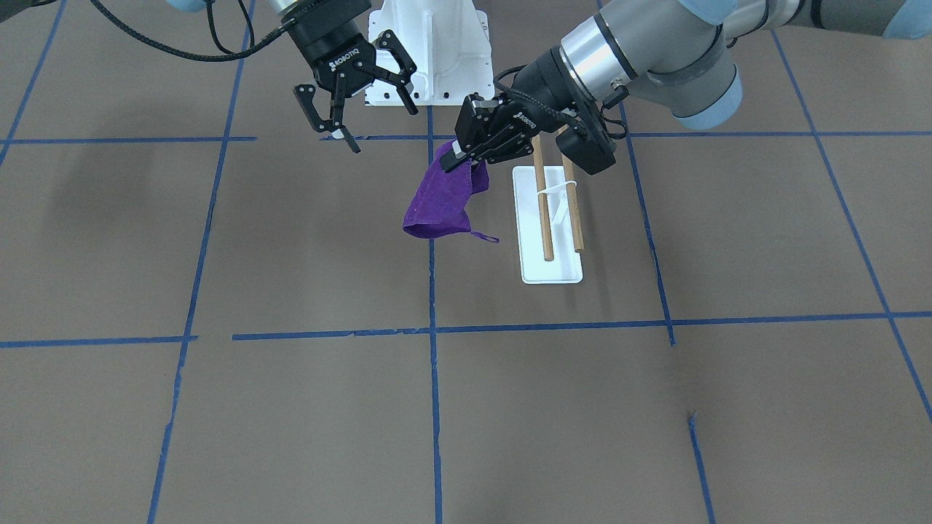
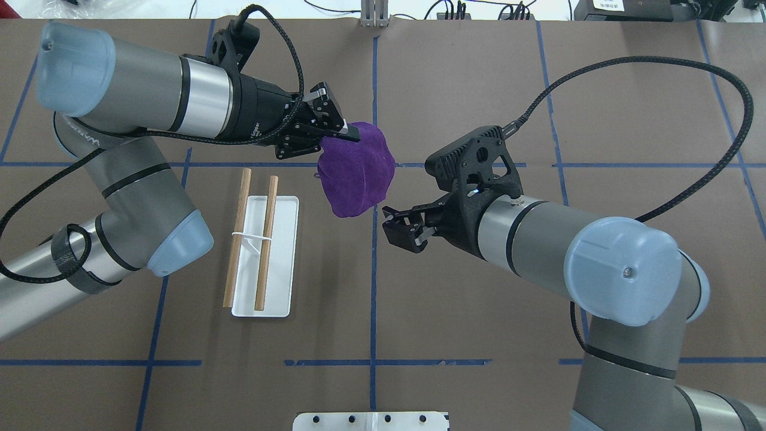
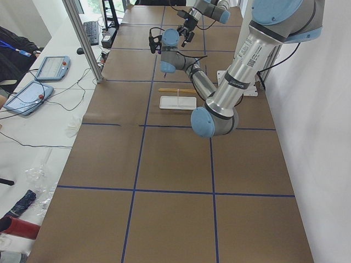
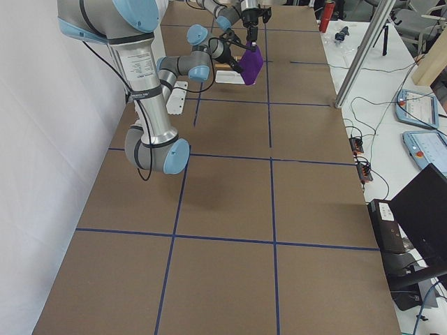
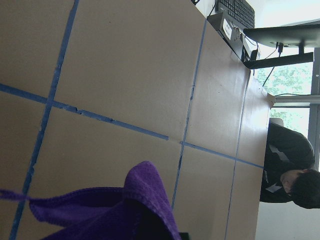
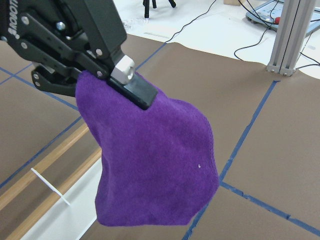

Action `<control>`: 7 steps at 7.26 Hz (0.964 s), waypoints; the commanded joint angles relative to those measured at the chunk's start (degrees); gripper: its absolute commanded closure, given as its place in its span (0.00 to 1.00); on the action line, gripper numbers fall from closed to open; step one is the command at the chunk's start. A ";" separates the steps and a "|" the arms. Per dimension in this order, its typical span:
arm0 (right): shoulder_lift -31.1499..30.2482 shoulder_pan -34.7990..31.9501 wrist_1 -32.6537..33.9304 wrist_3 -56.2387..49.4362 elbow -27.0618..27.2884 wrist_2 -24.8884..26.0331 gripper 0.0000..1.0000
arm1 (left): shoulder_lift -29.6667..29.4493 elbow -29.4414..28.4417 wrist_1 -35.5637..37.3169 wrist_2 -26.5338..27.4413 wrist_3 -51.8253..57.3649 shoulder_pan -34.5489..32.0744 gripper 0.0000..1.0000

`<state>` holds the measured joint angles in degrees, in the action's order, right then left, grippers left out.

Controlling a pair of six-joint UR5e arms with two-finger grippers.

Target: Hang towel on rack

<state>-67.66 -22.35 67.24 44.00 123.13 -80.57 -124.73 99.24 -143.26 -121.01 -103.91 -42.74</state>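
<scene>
Next, I swing my left gripper back, point it down and carry the towel's held edge across both wooden rails (image 1: 545, 218), because the purple towel (image 1: 441, 199) hangs beside the rack.
The purple towel (image 2: 357, 169) hangs in the air from my left gripper (image 2: 342, 133), which is shut on its upper edge. In the front view the towel (image 1: 444, 200) hangs just beside the rack (image 1: 551, 247), its lower fold well above the table. The rack (image 2: 281, 251) is a white tray base with two wooden rails lying across a white support. My right gripper (image 2: 400, 227) is open and empty, a short way to the towel's left. The right wrist view shows the towel (image 6: 160, 165) close up, pinched by the left gripper's fingers (image 6: 135, 87).
A white mounting plate (image 1: 429, 51) sits at the robot's base, and it also shows in the overhead view (image 2: 371, 421). Blue tape lines (image 2: 374, 287) grid the brown table. An operator (image 5: 287, 165) sits beyond the table's far edge.
</scene>
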 commanded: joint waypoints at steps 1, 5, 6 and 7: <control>-2.13 -0.76 0.61 -0.06 1.50 -1.34 0.00 | -0.07 1.57 0.00 1.81 -0.07 -0.06 1.00; -8.54 -20.72 4.53 -2.15 1.16 -25.05 0.00 | 6.66 12.88 1.22 34.11 1.24 11.80 1.00; -8.89 -26.81 8.39 -7.82 0.10 -30.73 0.00 | 6.87 13.78 7.41 45.74 4.29 19.02 1.00; -9.51 -30.00 13.21 -13.79 -0.17 -31.66 0.00 | 6.70 16.66 16.09 48.29 5.20 21.01 1.00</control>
<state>-76.32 -46.52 75.10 36.88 123.65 -107.95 -118.48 112.87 -135.93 -80.59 -100.49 -26.69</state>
